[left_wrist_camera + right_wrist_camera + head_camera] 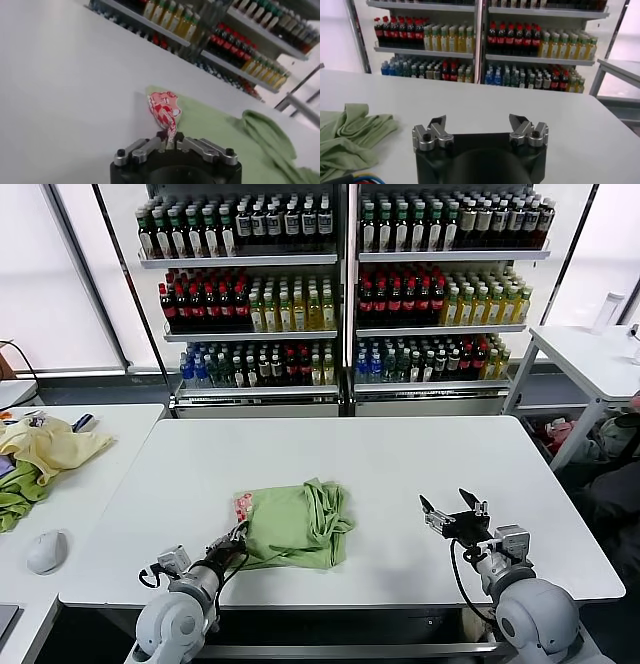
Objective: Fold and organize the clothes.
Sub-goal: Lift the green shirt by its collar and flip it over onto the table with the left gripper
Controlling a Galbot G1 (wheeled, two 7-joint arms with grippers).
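The sage-green T-shirt has its plain side up and its bunched end [329, 519] toward my right gripper. Next, my left gripper swings the printed corner [243, 504] across to turn the T-shirt over.
The sage-green T-shirt [295, 526] lies bunched and partly folded on the white table [400, 464], near the front edge. Its red-and-white graphic [243, 505] shows at the left corner. My left gripper [236, 537] is shut on the middle of the shirt's left edge; in the left wrist view the printed fabric [165, 111] runs down into the closed left gripper [168, 138]. My right gripper [452, 509] hovers open and empty above the table's front right, well right of the shirt. In the right wrist view the right gripper [478, 123] shows spread jaws, with the shirt [350, 137] off to one side.
A side table on the left holds a pale yellow garment [50, 446], a darker green cloth [20, 494] and a white mouse [46, 551]. Shelves of bottles [340, 284] stand behind the table. Another white table [590, 359] stands at the back right.
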